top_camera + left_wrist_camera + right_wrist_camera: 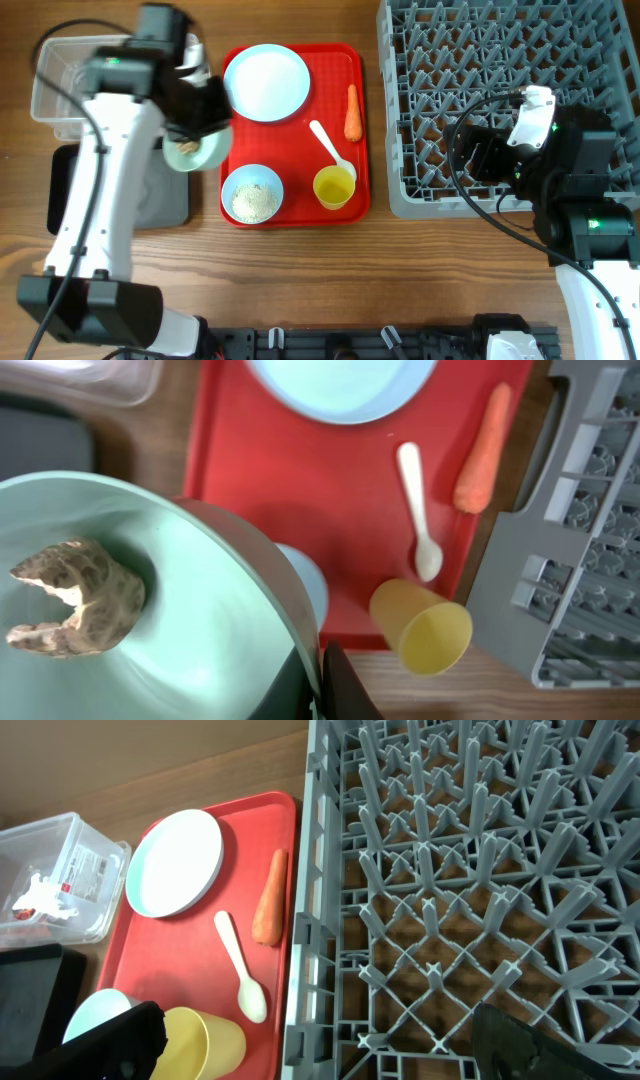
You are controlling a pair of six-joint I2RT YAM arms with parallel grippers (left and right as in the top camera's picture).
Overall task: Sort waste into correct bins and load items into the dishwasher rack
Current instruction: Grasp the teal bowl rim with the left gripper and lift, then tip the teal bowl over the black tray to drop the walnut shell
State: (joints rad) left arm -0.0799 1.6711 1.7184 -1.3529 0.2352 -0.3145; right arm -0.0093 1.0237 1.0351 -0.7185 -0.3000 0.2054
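The brownish lump (187, 147) is sitting in the mint bowl, so next my left gripper tips the bowl over the black tray (157, 204) and then puts it back in the red tray.
My left gripper (318, 682) is shut on the rim of a mint bowl (190, 610) holding a brownish food lump (75, 600). Overhead, that bowl (197, 152) hangs between the black tray (62, 185) and the red tray (295, 135). On the red tray are a pale blue plate (266, 82), an orange carrot (352, 112), a white spoon (330, 148), a yellow cup (334, 187) and a bowl of rice (252, 193). My right gripper (320, 1055) stands open and empty over the near left corner of the grey rack (510, 100).
A clear tub (60, 85) at the back left holds a red-and-white wrapper (40, 895). The left arm crosses over the black tray. The rack's upright pegs (450, 870) fill the right side. Bare wood runs along the table's front edge.
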